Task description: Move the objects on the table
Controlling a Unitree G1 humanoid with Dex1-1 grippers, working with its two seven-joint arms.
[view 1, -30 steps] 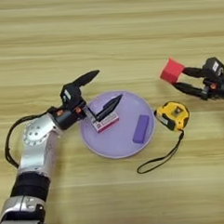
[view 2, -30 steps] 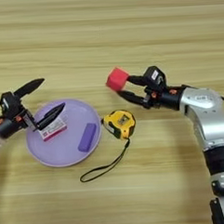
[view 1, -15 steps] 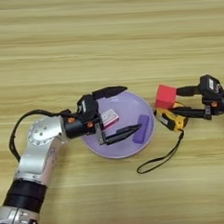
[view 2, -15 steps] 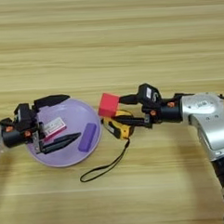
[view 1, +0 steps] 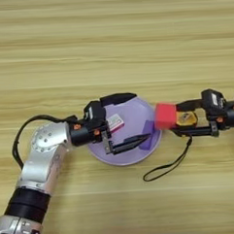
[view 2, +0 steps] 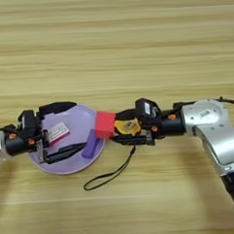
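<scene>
The red cube [view 1: 164, 115] in my right gripper is short of my left gripper's open fingers, so next I move it above the purple plate [view 1: 138, 115] and pass it over.
A red cube [view 1: 165, 116] hangs at the right rim of a purple plate [view 1: 125, 158], with my right gripper [view 1: 173, 119] shut on it. Right of the cube, partly hidden by the gripper, lies the yellow-black tape measure [view 2: 127, 126]; its black cord [view 1: 166, 166] loops toward the table's front. On the plate lie a white red-labelled flat box [view 1: 115, 123] and a purple bar [view 2: 90, 143]. My left gripper [view 1: 141, 116] is open over the plate, one finger behind the box and one in front of it.
The light wooden table [view 1: 113, 41] stretches bare behind the plate. My left arm [view 1: 41, 162] comes in from the lower left, my right arm [view 2: 212, 128] from the right.
My right gripper has carried the red cube leftward to the plate's right rim, over the tape measure. My left gripper has reached further right across the plate, fingers still apart.
</scene>
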